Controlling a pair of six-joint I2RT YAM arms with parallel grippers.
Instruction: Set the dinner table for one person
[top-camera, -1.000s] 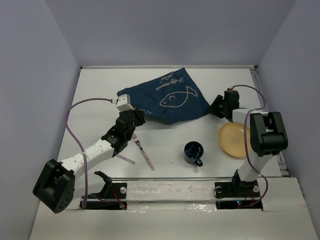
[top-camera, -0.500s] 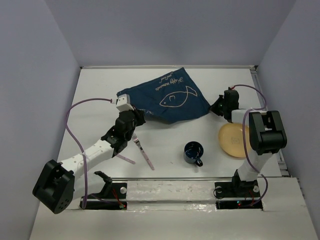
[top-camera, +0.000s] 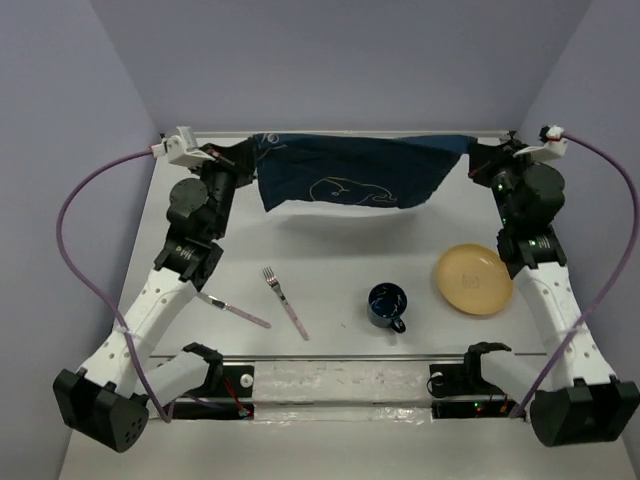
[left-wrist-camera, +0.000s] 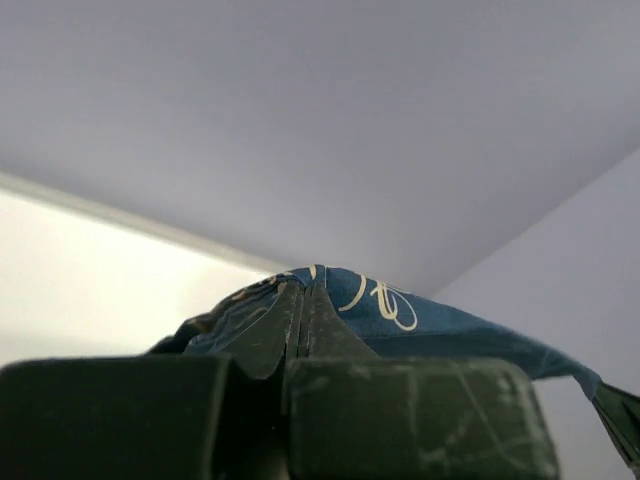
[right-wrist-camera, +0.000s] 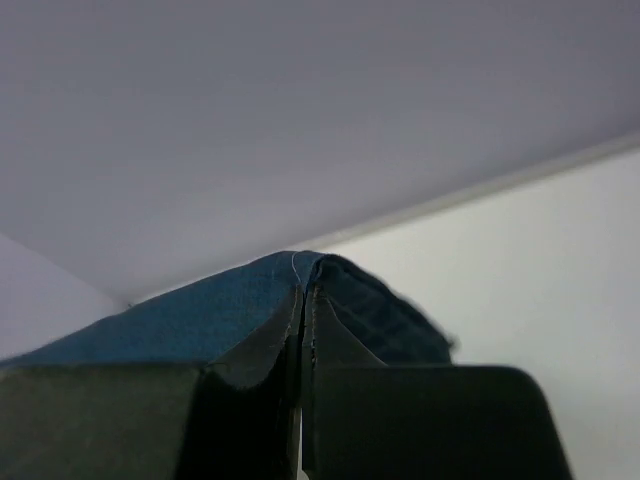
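Note:
My two grippers should pull the cloth's held edge (top-camera: 365, 138) down and back toward the mug (top-camera: 386, 300) to lay it flat, because it hangs high over the far end of the table.
The dark blue fish-print cloth (top-camera: 350, 172) hangs stretched in the air over the far part of the white dinner table (top-camera: 330, 255). My left gripper (top-camera: 250, 153) is shut on its left corner (left-wrist-camera: 330, 300). My right gripper (top-camera: 472, 152) is shut on its right corner (right-wrist-camera: 250, 300). Both arms are raised high. On the table lie a fork (top-camera: 285, 302) and a knife (top-camera: 232, 308) at the near left, a dark blue mug (top-camera: 387, 305) at the near middle and a yellow plate (top-camera: 474, 279) at the right.
Grey walls close in the table on the left, back and right. The arm bases and a metal rail (top-camera: 340, 375) run along the near edge. Purple cables (top-camera: 85, 240) loop from both wrists.
Both arms have risen from the tabletop and swung outward. The cloth, which lay mostly flat on the table, now hangs spread between the two grippers above the far edge.

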